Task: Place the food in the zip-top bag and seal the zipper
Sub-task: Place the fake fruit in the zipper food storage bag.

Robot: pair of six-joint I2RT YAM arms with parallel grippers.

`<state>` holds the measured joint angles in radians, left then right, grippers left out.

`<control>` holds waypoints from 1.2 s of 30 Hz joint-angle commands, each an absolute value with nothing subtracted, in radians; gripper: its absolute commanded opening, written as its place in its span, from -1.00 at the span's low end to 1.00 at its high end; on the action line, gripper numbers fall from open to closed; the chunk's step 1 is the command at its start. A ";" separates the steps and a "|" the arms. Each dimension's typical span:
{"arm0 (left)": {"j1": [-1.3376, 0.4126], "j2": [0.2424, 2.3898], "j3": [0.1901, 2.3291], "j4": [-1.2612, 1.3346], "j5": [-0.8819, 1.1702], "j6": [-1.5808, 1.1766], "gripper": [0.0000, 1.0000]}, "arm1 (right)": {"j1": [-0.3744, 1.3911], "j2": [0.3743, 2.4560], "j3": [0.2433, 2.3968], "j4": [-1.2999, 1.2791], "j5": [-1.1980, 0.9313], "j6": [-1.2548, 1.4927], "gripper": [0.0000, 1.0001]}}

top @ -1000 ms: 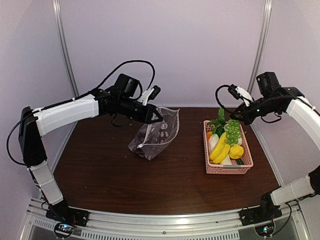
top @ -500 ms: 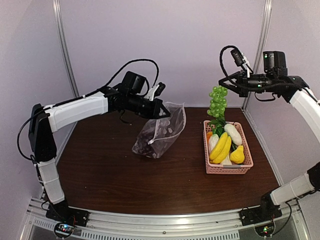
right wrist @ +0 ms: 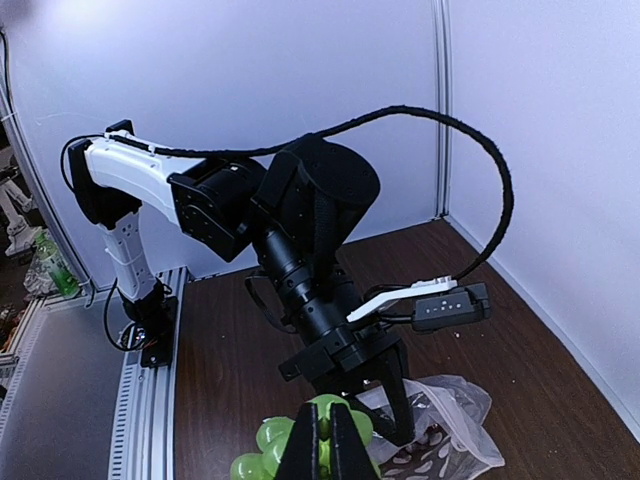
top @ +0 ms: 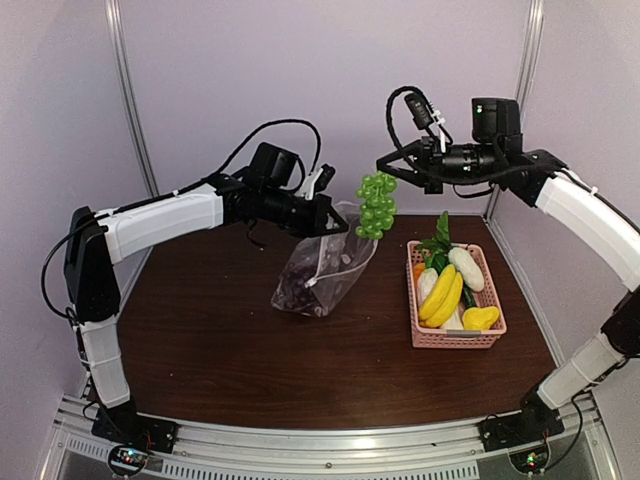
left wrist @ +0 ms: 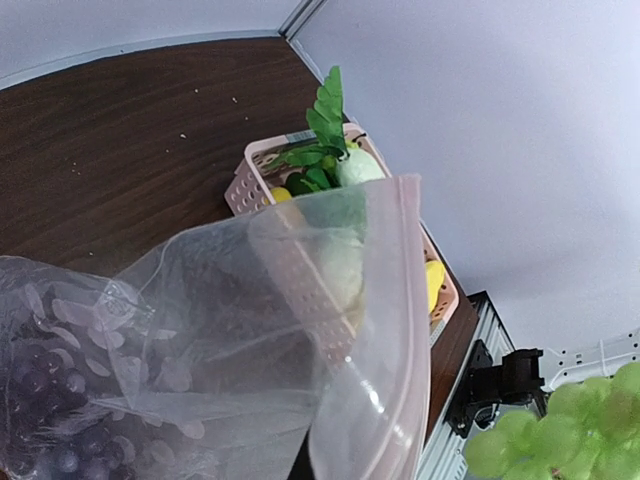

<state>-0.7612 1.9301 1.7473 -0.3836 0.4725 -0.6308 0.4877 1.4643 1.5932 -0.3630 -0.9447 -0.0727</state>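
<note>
The green grapes (top: 376,207) hang by their stem beside the bag's opening (top: 352,240). I keep moving my right gripper up to the bag's opening and let them go inside.
My left gripper (top: 335,228) is shut on the mouth edge of the clear zip-top bag (top: 328,268) and holds it up, with its bottom resting on the table. Purple grapes (top: 298,292) lie inside. In the left wrist view the bag (left wrist: 200,340) is open, and its pale zipper (left wrist: 412,300) runs down the near edge. My right gripper (top: 385,168) is shut on the stem of the green grapes (top: 376,206), which hang just right of the bag's mouth. They show below its fingertips (right wrist: 327,445) too. Bananas (top: 440,295), a white radish (top: 466,268) and a lemon (top: 482,317) lie in the basket.
The pink slatted basket (top: 455,338) stands at the right of the brown table, with leafy greens (top: 437,240) at its far end. It shows behind the bag in the left wrist view (left wrist: 250,180). Walls close in the back and both sides.
My right gripper has lifted the green grapes out of the basket and carried them left to the bag's mouth. My left gripper has raised the bag and moved it slightly right.
</note>
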 commanded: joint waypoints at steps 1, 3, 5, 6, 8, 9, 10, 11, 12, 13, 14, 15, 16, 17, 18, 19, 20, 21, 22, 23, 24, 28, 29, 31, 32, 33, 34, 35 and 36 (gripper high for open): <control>-0.771 1.932 1.793 -0.348 0.510 -0.652 -1.00 | 0.513 1.516 1.627 -0.334 -0.912 -0.099 -1.00; -0.773 1.926 1.804 -0.366 0.504 -0.648 -1.00 | 0.519 1.545 1.627 -0.350 -0.897 -0.124 -1.00; -0.773 1.919 1.803 -0.379 0.484 -0.647 -1.00 | 0.523 1.570 1.624 -0.366 -0.888 -0.141 -1.00; -0.773 1.916 1.804 -0.383 0.479 -0.648 -1.00 | 0.524 1.577 1.618 -0.368 -0.885 -0.146 -1.00; -0.773 1.916 1.804 -0.386 0.480 -0.649 -1.00 | 0.525 1.580 1.603 -0.368 -0.871 -0.153 -1.00; -0.772 1.915 1.804 -0.387 0.481 -0.648 -1.00 | 0.527 1.581 1.595 -0.368 -0.857 -0.158 -1.00; -0.773 1.915 1.804 -0.387 0.483 -0.649 -1.00 | 0.532 1.581 1.582 -0.368 -0.841 -0.165 -1.00; -0.773 1.915 1.803 -0.387 0.487 -0.649 -1.00 | 0.537 1.580 1.574 -0.371 -0.825 -0.175 -1.00; -0.772 1.915 1.803 -0.386 0.490 -0.649 -1.00 | 0.543 1.581 1.567 -0.377 -0.810 -0.187 -1.00; -0.773 1.916 1.804 -0.386 0.488 -0.649 -1.00 | 0.549 1.583 1.565 -0.389 -0.792 -0.210 -1.00; -0.773 1.915 1.803 -0.386 0.487 -0.649 -1.00 | 0.558 1.586 1.564 -0.402 -0.773 -0.222 -1.00; -0.773 1.915 1.804 -0.386 0.487 -0.650 -1.00 | 0.567 1.589 1.563 -0.413 -0.754 -0.244 -1.00; -0.773 1.916 1.804 -0.384 0.488 -0.650 -1.00 | 0.572 1.592 1.564 -0.419 -0.739 -0.253 -1.00; -0.773 1.916 1.804 -0.383 0.490 -0.650 -1.00 | 0.577 1.596 1.564 -0.422 -0.725 -0.258 -1.00; -0.773 1.915 1.803 -0.381 0.492 -0.650 -1.00 | 0.580 1.600 1.565 -0.427 -0.714 -0.263 -1.00; -0.773 1.915 1.805 -0.381 0.493 -0.650 -1.00 | 0.582 1.605 1.571 -0.436 -0.707 -0.270 -0.99; -0.774 1.916 1.807 -0.381 0.494 -0.650 -1.00 | 0.585 1.614 1.579 -0.451 -0.700 -0.280 -0.93; -0.773 1.915 1.806 -0.381 0.494 -0.650 -1.00 | 0.589 1.622 1.588 -0.471 -0.697 -0.293 -0.87; -0.774 1.914 1.806 -0.381 0.493 -0.649 -1.00 | 0.589 1.629 1.595 -0.488 -0.697 -0.304 -0.77; -0.773 1.912 1.807 -0.381 0.493 -0.649 -1.00 | 0.589 1.634 1.602 -0.504 -0.693 -0.314 -0.63; -0.773 1.912 1.806 -0.381 0.494 -0.649 -1.00 | 0.589 1.636 1.607 -0.519 -0.687 -0.320 -0.58; -0.774 1.912 1.798 -0.382 0.484 -0.650 -1.00 | 0.589 1.620 1.647 -0.585 -0.655 -0.357 -0.10; -0.773 1.912 1.796 -0.382 0.483 -0.650 -1.00 | 0.587 1.607 1.651 -0.594 -0.648 -0.363 -0.04; -0.772 1.914 1.791 -0.382 0.484 -0.650 -1.00 | 0.574 1.559 1.632 -0.573 -0.655 -0.362 0.11; -0.773 1.914 1.790 -0.381 0.483 -0.649 -1.00 | 0.565 1.534 1.625 -0.563 -0.662 -0.357 0.15; -0.773 1.914 1.791 -0.385 0.484 -0.647 -1.00 | 0.555 1.509 1.621 -0.560 -0.672 -0.354 0.16; -0.773 1.914 1.797 -0.393 0.485 -0.640 -1.00 | 0.543 1.487 1.620 -0.564 -0.679 -0.351 0.18; -0.772 1.912 1.810 -0.416 0.480 -0.630 -1.00 | 0.529 1.466 1.619 -0.568 -0.678 -0.345 0.18; -0.773 1.911 1.832 -0.446 0.472 -0.613 -1.00 | 0.513 1.450 1.615 -0.576 -0.674 -0.337 0.18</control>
<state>-0.7677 1.9301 1.7771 -0.4007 0.4789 -0.6453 0.5621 1.5616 1.6051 -0.5610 -0.6796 -0.3447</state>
